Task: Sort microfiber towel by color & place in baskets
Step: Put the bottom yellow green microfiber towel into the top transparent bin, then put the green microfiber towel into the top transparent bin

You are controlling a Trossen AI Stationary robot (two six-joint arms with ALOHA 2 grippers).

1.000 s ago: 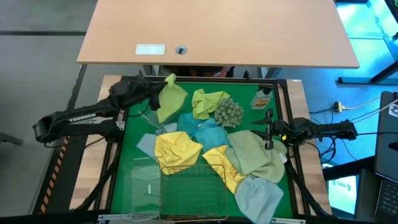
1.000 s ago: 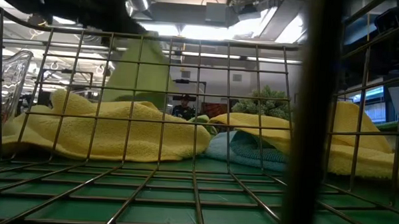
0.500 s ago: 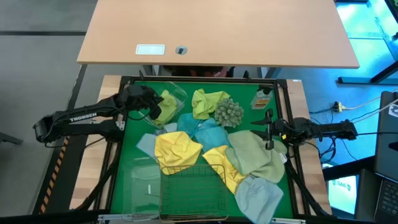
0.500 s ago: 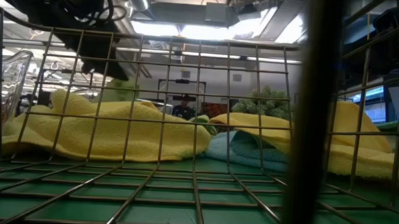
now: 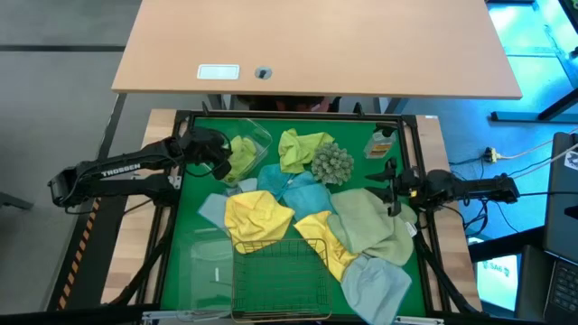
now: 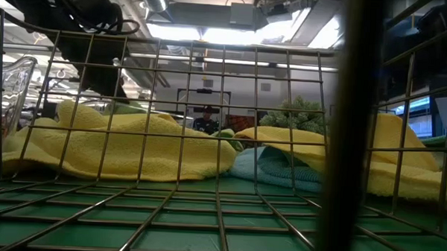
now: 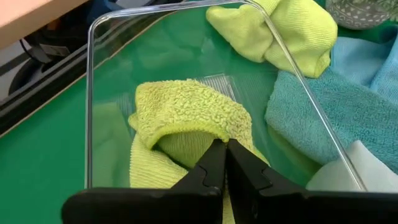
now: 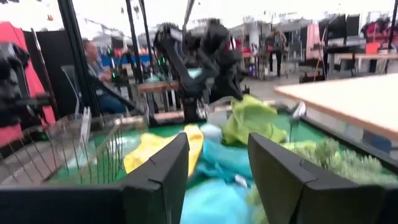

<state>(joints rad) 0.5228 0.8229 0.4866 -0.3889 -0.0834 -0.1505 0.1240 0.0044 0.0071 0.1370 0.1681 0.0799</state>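
Note:
The clear plastic tub [image 5: 254, 144] stands across the mat from the pale green towel, so the robot's right gripper should pick up the towel [image 5: 372, 226] and bring it to the left gripper.
My left gripper [image 5: 223, 155] reaches into the clear plastic tub [image 5: 259, 135] at the table's far left, shut on a yellow-green towel [image 7: 186, 112] that lies bunched on the tub's floor. My right gripper [image 8: 217, 180] hovers open at the table's right edge [image 5: 390, 191], above a pale green towel [image 5: 368, 224]. More towels lie in a loose pile on the green mat: bright yellow [image 5: 257, 217], teal [image 5: 302, 191], yellow-green [image 5: 302, 147] and light blue-grey [image 5: 370, 284]. The gold wire basket [image 5: 275, 271] stands at the near edge. My left gripper pinches a raised fold of the yellow-green towel [image 7: 208, 138] between its two fingers [image 7: 211, 168]. It comes from above, slanting down into the tub. The rest of the towel rests slack and crumpled on the tub's floor.
A second clear tub [image 5: 206, 262] sits left of the wire basket. A spiky grey-green ball [image 5: 332, 163] and a small bottle with an orange label [image 5: 380, 143] stand near the far edge. The teal towel lies against the tub's wall [image 7: 311, 93]. A black frame borders the mat.
My left gripper, still shut on the yellow-green towel, came down from above the far edge into the clear tub. The towel hung in a long drape below the fingers a second ago; it has now collapsed into a bunch on the tub's floor.

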